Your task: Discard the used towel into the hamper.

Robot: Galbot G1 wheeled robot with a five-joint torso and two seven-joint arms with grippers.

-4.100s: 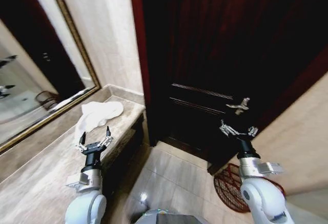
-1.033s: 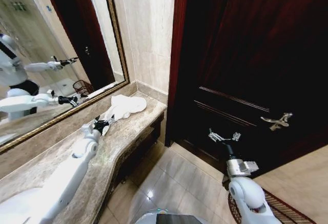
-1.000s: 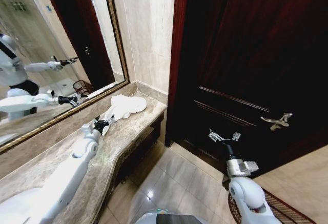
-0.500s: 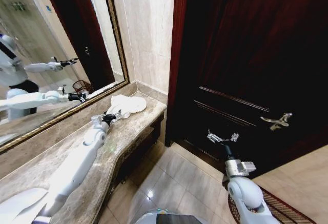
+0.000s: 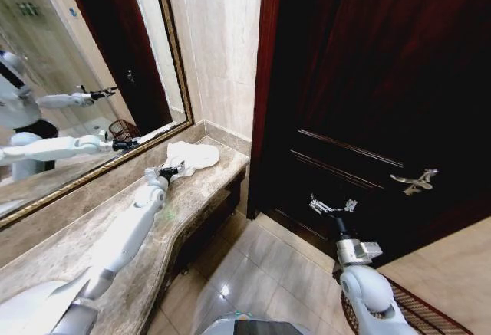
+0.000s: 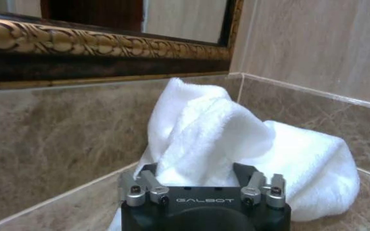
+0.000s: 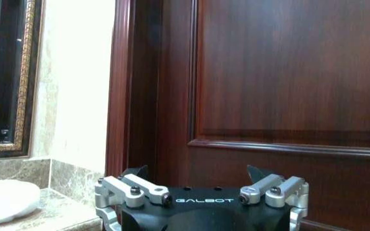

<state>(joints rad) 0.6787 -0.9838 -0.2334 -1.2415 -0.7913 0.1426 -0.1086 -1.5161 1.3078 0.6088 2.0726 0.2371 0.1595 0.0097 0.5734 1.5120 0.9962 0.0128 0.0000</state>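
I am looking at the used towel (image 5: 195, 156) lying crumpled in loose folds (image 6: 204, 127), so it will fall open and hang in a long drape when I lift it.
The used towel (image 5: 192, 156) is a crumpled white heap on the marble counter by the wall corner; up close the towel (image 6: 236, 139) rises in folds. My left gripper (image 5: 167, 172) is stretched out along the counter at the towel's near edge. In the left wrist view the left gripper (image 6: 196, 171) is open, with a fold of towel between its spread fingers. My right gripper (image 5: 331, 206) hangs open and empty in front of the dark door; the right gripper (image 7: 196, 171) faces the door panel. A sliver of the hamper (image 5: 430, 313) shows on the floor at the lower right.
A gold-framed mirror (image 5: 92, 82) runs along the wall behind the counter (image 5: 153, 235). The dark wooden door (image 5: 368, 82) with its metal handle (image 5: 414, 179) stands to the right. Tiled floor (image 5: 261, 274) lies between the counter and the door.
My left arm has reached further along the counter, bringing the gripper from short of the towel to its edge. The right arm has barely moved. Since 4.1 s ago the camera has shifted.
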